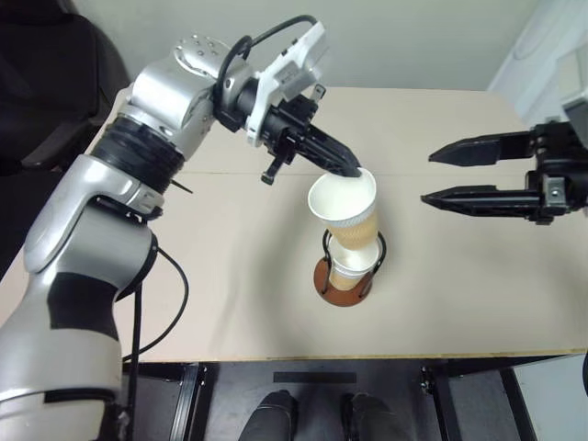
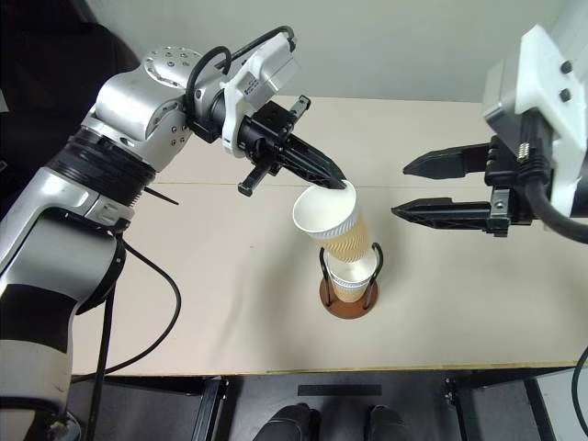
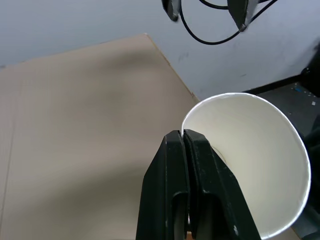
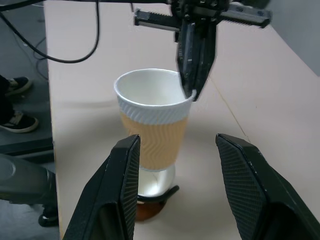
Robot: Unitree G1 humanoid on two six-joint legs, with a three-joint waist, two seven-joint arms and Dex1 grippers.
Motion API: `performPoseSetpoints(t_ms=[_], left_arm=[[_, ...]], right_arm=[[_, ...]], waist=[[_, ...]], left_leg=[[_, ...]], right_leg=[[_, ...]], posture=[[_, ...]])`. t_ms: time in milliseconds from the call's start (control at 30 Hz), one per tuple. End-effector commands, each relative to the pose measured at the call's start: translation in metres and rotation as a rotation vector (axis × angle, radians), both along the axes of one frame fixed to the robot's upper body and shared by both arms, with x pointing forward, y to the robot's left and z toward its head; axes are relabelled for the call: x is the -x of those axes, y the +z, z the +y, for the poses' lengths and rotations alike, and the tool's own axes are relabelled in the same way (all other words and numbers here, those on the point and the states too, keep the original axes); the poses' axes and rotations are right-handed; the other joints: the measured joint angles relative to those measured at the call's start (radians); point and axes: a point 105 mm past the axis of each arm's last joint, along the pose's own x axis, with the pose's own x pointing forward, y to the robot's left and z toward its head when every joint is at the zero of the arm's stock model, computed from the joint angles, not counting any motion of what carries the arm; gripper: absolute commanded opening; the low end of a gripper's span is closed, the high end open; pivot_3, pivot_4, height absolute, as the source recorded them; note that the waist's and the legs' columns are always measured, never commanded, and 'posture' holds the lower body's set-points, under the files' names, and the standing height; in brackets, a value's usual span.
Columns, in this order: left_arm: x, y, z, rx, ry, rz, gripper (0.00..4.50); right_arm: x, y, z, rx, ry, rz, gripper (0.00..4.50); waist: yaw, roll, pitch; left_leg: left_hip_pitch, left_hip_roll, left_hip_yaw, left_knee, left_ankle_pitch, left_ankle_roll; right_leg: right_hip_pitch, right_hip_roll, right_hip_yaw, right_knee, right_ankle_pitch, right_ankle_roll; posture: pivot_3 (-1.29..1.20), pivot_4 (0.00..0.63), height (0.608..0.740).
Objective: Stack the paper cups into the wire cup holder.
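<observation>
The held cup's bottom points into the standing cup's opening, so my left gripper should keep bringing the held cup down until it sits inside, and then let go.
My left gripper is shut on the rim of a tan paper cup with a white inside. It holds the cup tilted just above the wire cup holder, a reddish-brown disc with dark wire loops. A second paper cup stands inside the holder, and the held cup's bottom reaches its mouth. In the left wrist view the closed fingers pinch the cup at its rim. My right gripper hangs open to the right of the cups, holding nothing. Its wrist view looks straight at the held cup.
The holder stands near the middle of a beige table, a little toward its front edge. A seam crosses the tabletop. A black chair stands at the far left.
</observation>
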Motion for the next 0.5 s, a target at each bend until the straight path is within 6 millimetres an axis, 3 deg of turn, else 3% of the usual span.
performPoseSetpoints(t_ms=[33, 500], left_arm=[[0.013, 0.012, -0.009, 0.003, -0.09, -0.044, 0.04], [0.01, -0.003, -0.018, -0.063, -0.118, -0.079, 0.04]], right_arm=[[0.009, 0.01, -0.002, -0.01, -0.018, -0.057, 2.38], [0.014, 0.007, -0.004, -0.024, -0.055, -0.045, 2.38]], waist=[[0.001, 0.0, 0.0], [0.01, 0.0, 0.0]], left_leg=[[0.0, -0.001, 0.001, 0.0, 0.0, 0.0], [0.0, -0.001, 0.002, 0.003, 0.0, 0.0]], right_leg=[[0.0, 0.001, 0.0, 0.0, 0.0, 0.0], [0.0, 0.0, 0.0, 0.0, 0.0, 0.002]], posture=[[0.0, 0.15, 0.74], [0.0, 0.15, 0.74]])
